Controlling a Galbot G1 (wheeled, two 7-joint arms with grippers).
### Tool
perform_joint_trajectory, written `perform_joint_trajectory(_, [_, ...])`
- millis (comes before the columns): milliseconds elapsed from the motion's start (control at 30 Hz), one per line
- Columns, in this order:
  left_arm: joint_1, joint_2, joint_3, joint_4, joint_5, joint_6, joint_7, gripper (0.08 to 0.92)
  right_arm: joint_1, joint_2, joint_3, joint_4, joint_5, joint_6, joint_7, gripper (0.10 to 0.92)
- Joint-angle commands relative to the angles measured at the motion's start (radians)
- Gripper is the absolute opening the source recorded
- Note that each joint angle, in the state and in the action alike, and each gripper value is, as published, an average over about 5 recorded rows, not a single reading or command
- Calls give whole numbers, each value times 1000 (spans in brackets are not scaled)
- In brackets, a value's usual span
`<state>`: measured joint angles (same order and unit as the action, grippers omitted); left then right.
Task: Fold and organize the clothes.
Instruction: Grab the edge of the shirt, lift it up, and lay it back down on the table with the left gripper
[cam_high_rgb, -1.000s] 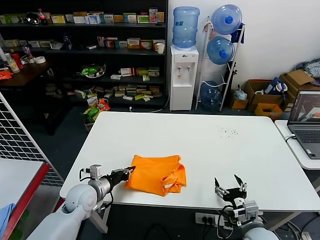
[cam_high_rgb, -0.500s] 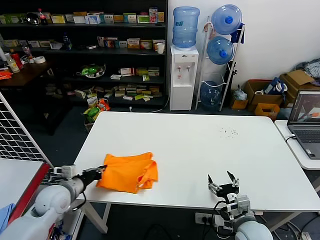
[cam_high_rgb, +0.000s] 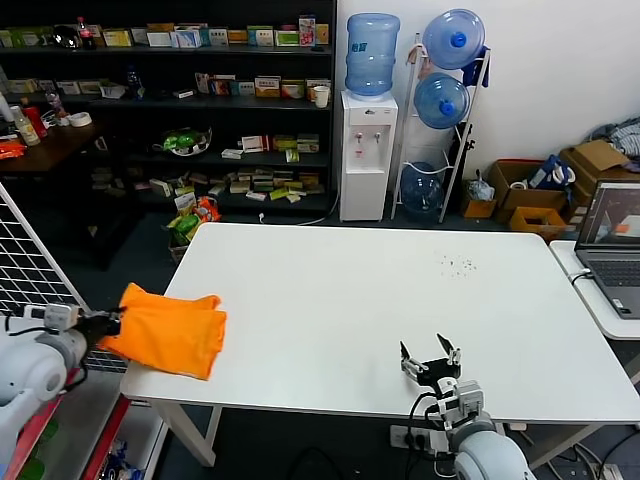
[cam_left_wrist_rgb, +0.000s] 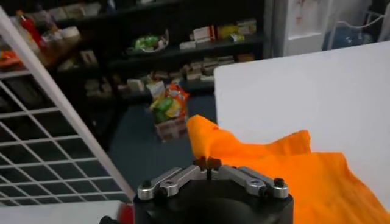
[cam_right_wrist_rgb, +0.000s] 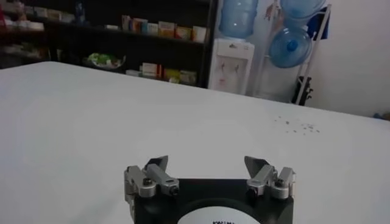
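My left gripper should lift the folded orange T-shirt clear, swing it back and lay it flat farther in, because it hangs past the white table's edge.
The folded orange T-shirt hangs past the left edge of the white table, most of it still over the tabletop. My left gripper is shut on its left edge, out beyond the table's left side. In the left wrist view the closed fingertips pinch a fold of the orange T-shirt. No lettering shows on the T-shirt. My right gripper is open and empty over the table's front edge, right of centre; in the right wrist view its fingers are spread above bare tabletop.
A white wire rack and a red-edged table stand at the left, close to my left arm. A laptop sits on a side table at the right. Shelves and a water dispenser stand behind.
My left gripper has dragged the orange T-shirt leftward across the table and over its left edge. My right gripper has shifted a little to the left along the front edge, still open.
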<state>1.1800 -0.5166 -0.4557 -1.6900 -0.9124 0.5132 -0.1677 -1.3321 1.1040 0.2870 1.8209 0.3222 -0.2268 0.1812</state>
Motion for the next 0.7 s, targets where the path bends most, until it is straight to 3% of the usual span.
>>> perform_joint_trajectory(33, [-79, 271, -13, 106, 27, -18, 16, 92, 16, 3, -10, -13, -2, 15, -4, 823])
perform_joint_trajectory(233, [-144, 327, 19, 111, -7, -18, 21, 92, 13, 10, -6, -15, -10, 21, -7, 823])
perform_joint_trajectory(433, [-162, 308, 38, 66, -31, -11, 1, 92, 7, 20, -10, -18, -28, 24, -10, 823])
perform_joint_trajectory(533, [-153, 254, 52, 41, -22, -11, -18, 92, 0, 25, -10, -18, -37, 27, -10, 823])
perform_joint_trajectory(700, [-133, 73, 111, 10, 59, -19, -47, 92, -22, 28, -7, -15, -54, 32, -11, 823])
